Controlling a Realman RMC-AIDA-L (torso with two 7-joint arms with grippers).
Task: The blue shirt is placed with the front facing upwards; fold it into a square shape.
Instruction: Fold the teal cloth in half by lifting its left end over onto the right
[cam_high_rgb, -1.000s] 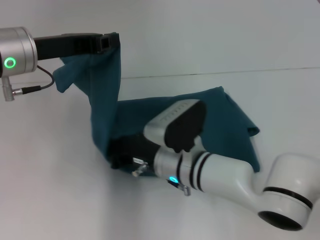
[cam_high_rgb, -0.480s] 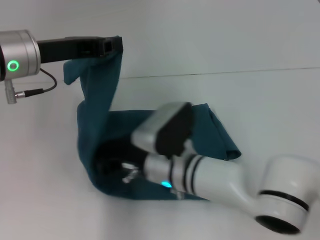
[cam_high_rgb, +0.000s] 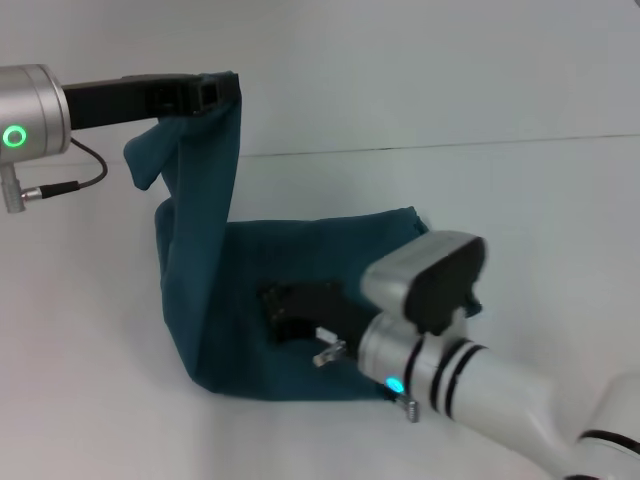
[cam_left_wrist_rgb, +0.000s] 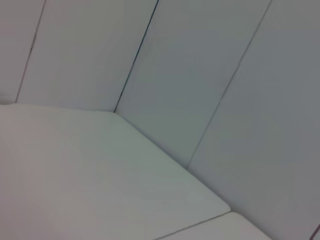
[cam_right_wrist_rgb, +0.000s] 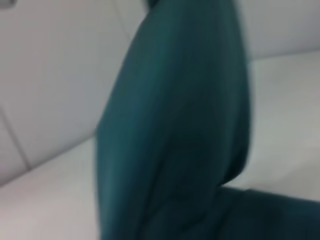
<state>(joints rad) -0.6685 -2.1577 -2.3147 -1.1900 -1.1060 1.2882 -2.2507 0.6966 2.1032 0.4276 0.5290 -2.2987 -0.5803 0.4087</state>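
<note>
My right gripper is in the way at the middle of the blue shirt (cam_high_rgb: 300, 262). It should back clear before my left gripper lays the shirt's hanging strip (cam_high_rgb: 207, 205) across.
The blue shirt (cam_high_rgb: 300, 265) lies partly on the white table, and one end of it is lifted in a tall hanging strip (cam_high_rgb: 205, 190). My left gripper (cam_high_rgb: 212, 90) is raised at the upper left and is shut on the top of that strip. My right gripper (cam_high_rgb: 280, 310) is low over the part of the shirt that lies flat, near its middle. The right wrist view shows the hanging teal cloth (cam_right_wrist_rgb: 175, 125) close up. No lettering or collar shows.
The white table (cam_high_rgb: 520, 220) meets a white panelled wall (cam_high_rgb: 420, 70) behind the shirt. The left wrist view shows only the table top (cam_left_wrist_rgb: 75, 170) and wall panels (cam_left_wrist_rgb: 200, 75). A cable (cam_high_rgb: 70, 180) hangs under my left wrist.
My right arm has drawn back to the right and toward the front, off the shirt's left fold. The flat part of the shirt has slid leftward and toward the front. My left gripper still holds its end up.
</note>
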